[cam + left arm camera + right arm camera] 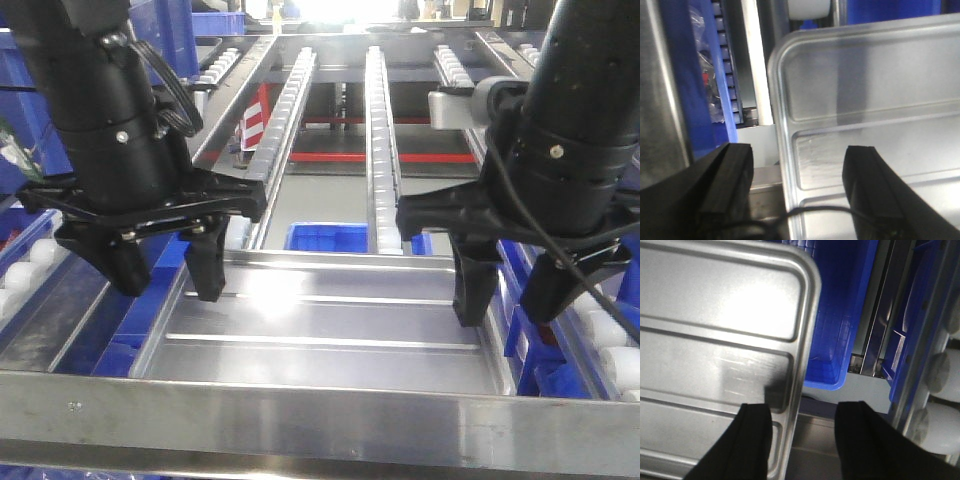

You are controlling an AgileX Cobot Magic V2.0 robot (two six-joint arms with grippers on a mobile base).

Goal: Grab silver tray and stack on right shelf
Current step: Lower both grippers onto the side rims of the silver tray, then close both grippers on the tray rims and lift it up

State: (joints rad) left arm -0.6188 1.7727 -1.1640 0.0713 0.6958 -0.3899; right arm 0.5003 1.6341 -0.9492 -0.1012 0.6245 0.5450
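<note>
The blue bin and rollers disappear behind the silver tray's far rim, so I should expect both to carry on beneath the tray when I lift it.
The silver tray, shiny with two long ridges, lies in the middle shelf just behind its broad steel front bar. My left gripper is open and straddles the tray's left rim: one finger stands inside the tray, the other outside it. In the left wrist view the left gripper has that rim between its fingers. My right gripper is open too and straddles the right rim. The right wrist view shows the right gripper with one finger over the tray and one beyond its edge.
Rails of white rollers run back up the sloping bay. A blue bin sits below, behind the tray, and shows as the blue bin at the tray's right. More rollers and blue crates flank both sides.
</note>
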